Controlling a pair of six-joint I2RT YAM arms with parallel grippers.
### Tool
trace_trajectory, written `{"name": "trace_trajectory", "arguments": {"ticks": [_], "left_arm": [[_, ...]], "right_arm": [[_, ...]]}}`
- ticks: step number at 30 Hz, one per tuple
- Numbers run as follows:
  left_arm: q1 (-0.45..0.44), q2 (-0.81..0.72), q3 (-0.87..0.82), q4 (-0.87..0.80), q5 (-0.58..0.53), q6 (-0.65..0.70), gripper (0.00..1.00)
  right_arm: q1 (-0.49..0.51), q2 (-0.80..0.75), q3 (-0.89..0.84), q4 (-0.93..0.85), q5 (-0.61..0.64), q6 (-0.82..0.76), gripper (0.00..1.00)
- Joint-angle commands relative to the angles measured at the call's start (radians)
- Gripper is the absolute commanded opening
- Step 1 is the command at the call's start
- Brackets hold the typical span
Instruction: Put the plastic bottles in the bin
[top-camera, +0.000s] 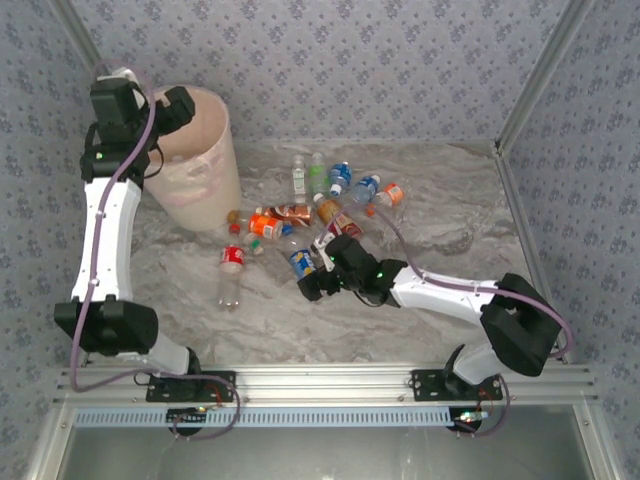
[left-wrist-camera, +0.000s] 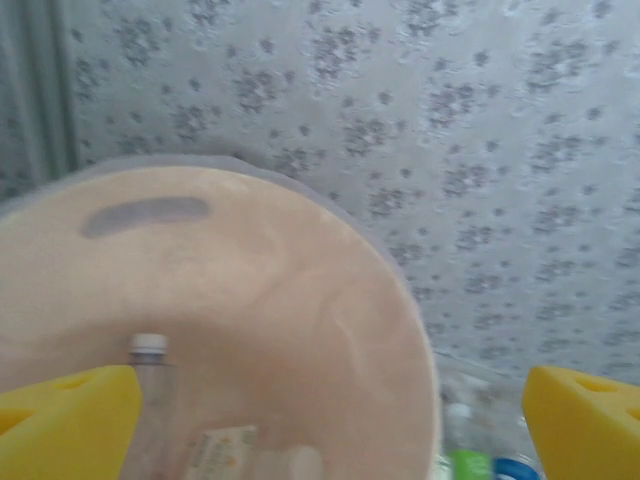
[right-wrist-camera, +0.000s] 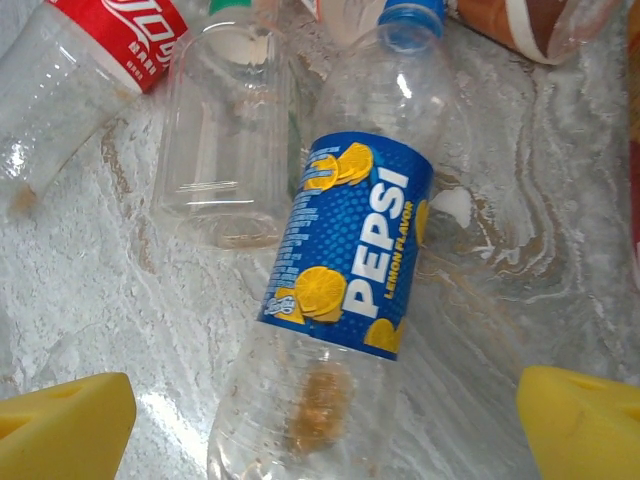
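Next, my right gripper lifts the Pepsi bottle and holds out its end with the cap (top-camera: 288, 230) to my left gripper, because my right gripper is at the bottle's base, far from the bin (top-camera: 205, 185).
The pale pink bin (top-camera: 205, 185) stands at the back left. My left gripper (top-camera: 176, 108) hangs open over its mouth. Between the wide-apart yellow fingertips (left-wrist-camera: 62, 420), the left wrist view looks down the bin's inner wall (left-wrist-camera: 260, 290). A clear bottle with a white cap (left-wrist-camera: 150, 395) lies inside, beside another labelled one (left-wrist-camera: 222, 450). Several plastic bottles (top-camera: 300, 205) lie scattered mid-table. My right gripper (top-camera: 318, 276) is open, low over a blue Pepsi bottle (right-wrist-camera: 352, 250). Its fingertips (right-wrist-camera: 585, 425) stand on either side of the bottle's base, apart from it.
A red-labelled cola bottle (right-wrist-camera: 120, 30) and a clear unlabelled bottle (right-wrist-camera: 225, 150) lie just left of the Pepsi one. Patterned walls close the table at the back and sides. Bare marbled tabletop (top-camera: 450, 225) stretches to the right.
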Motion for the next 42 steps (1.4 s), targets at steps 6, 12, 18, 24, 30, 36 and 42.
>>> {"name": "trace_trajectory", "arguments": {"ticks": [6,12,18,24,30,36,42], "left_arm": [[-0.068,-0.258,-0.406,0.418,0.205,-0.391,0.98],[-0.193,-0.345,-0.518,0.426,0.228,-0.413,0.98],[-0.372,-0.348,-0.587,0.375,0.156,-0.393,0.98],[-0.442,-0.303,-0.649,0.371,0.111,-0.431,0.98],[-0.46,-0.281,-0.661,0.318,0.077,-0.422,0.98],[-0.461,-0.252,-0.646,0.239,0.059,-0.387,0.98],[-0.46,-0.218,-0.649,0.226,0.06,-0.382,0.98]], "right_arm": [[0.057,0.1,0.086,-0.042,0.008,0.019,1.0],[0.082,0.176,0.164,-0.17,0.134,0.072,0.99],[0.071,0.223,0.178,-0.216,0.151,0.101,0.98],[0.071,0.252,0.181,-0.224,0.172,0.116,0.94],[0.068,0.273,0.161,-0.191,0.173,0.107,0.83],[0.071,0.229,0.108,-0.143,0.245,0.126,0.72],[0.067,0.128,0.017,-0.055,0.302,0.128,0.64]]}}
